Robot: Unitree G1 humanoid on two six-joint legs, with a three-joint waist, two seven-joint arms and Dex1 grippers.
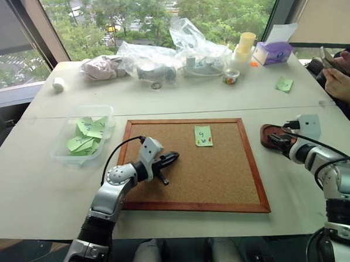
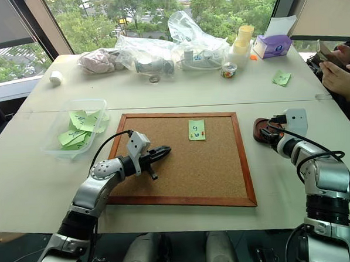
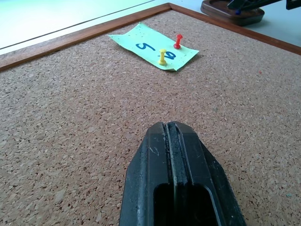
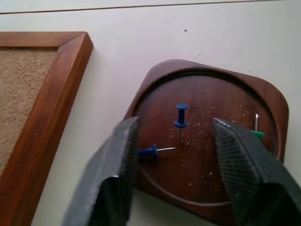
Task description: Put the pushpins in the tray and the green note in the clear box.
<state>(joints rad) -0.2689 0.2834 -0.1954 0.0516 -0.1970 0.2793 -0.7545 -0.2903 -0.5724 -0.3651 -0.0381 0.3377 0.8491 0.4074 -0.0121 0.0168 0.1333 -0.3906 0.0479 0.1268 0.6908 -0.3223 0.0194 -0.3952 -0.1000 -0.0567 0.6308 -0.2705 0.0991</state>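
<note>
The red pushpin (image 1: 210,140) is standing upright and clear of the yellow pushpin, so my open right gripper should keep on toward the red pushpin's head and close there.
The green note (image 1: 203,135) with a dark handwritten mark lies on the cork board, held there by a yellow pushpin (image 3: 162,56) and a red pushpin (image 3: 178,41). My left gripper (image 1: 170,159) hovers low over the board's left part, shut and empty, pointing toward the note. The reddish-brown tray (image 4: 155,80) sits just right of the board. My right gripper (image 4: 176,127) is open over it. Two blue pushpins (image 4: 181,115) and a green one (image 4: 257,134) lie in the tray. The clear box (image 1: 70,149) at the left holds several green notes.
The wood-framed cork board (image 1: 194,165) fills the table's middle. Clear plastic bags (image 1: 177,54), a stack of cups (image 1: 245,45) and a purple tissue box (image 1: 272,52) line the far edge. A loose green note (image 1: 285,85) lies back right, near a person's hands (image 1: 342,78).
</note>
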